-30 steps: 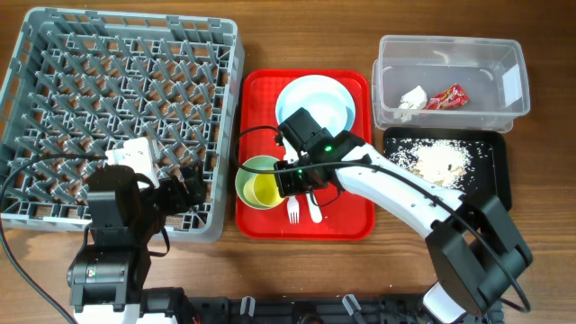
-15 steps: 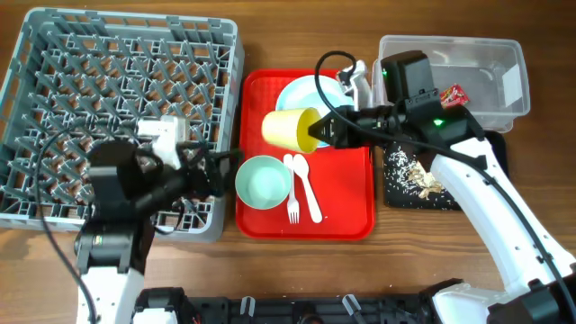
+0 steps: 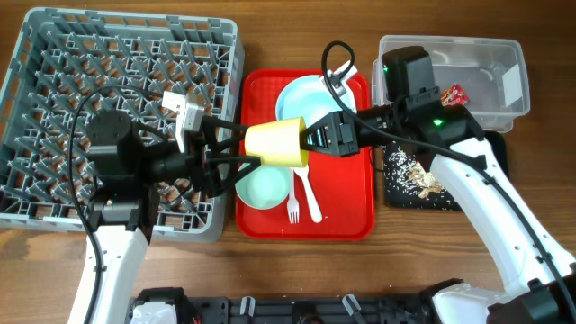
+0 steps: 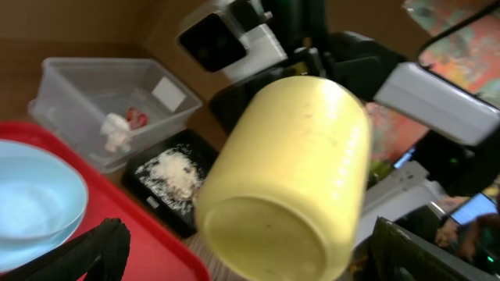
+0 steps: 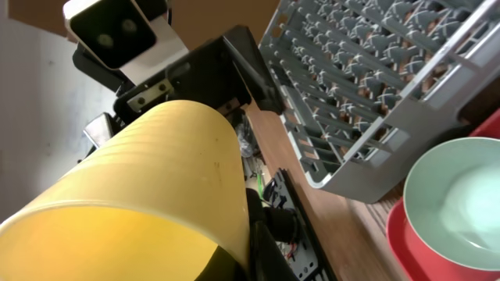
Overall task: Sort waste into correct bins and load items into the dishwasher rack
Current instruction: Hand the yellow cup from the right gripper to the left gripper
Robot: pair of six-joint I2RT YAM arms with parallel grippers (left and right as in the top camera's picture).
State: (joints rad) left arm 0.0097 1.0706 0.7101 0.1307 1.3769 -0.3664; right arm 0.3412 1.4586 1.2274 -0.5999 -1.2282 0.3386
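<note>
The grey rack is on my left gripper's side and my right gripper is holding the yellow cup's rim, so my left gripper should grab the cup's base.
My right gripper is shut on the rim of the yellow-green cup and holds it sideways above the red tray's left part. Its base points at my left gripper, which is open, one finger on each side of that base. The left wrist view shows the cup between the open fingers. The right wrist view shows it pinched at the rim. The pale-blue bowl, plate, fork and spoon lie on the tray. The grey rack is at the left.
The red tray is in the middle. The clear tub at the back right holds the red wrapper and the tissue. The black tray with food scraps is below it, partly under my right arm.
My right gripper has lifted the cup. My left arm has swung right, and its open fingers now flank the cup's base.
</note>
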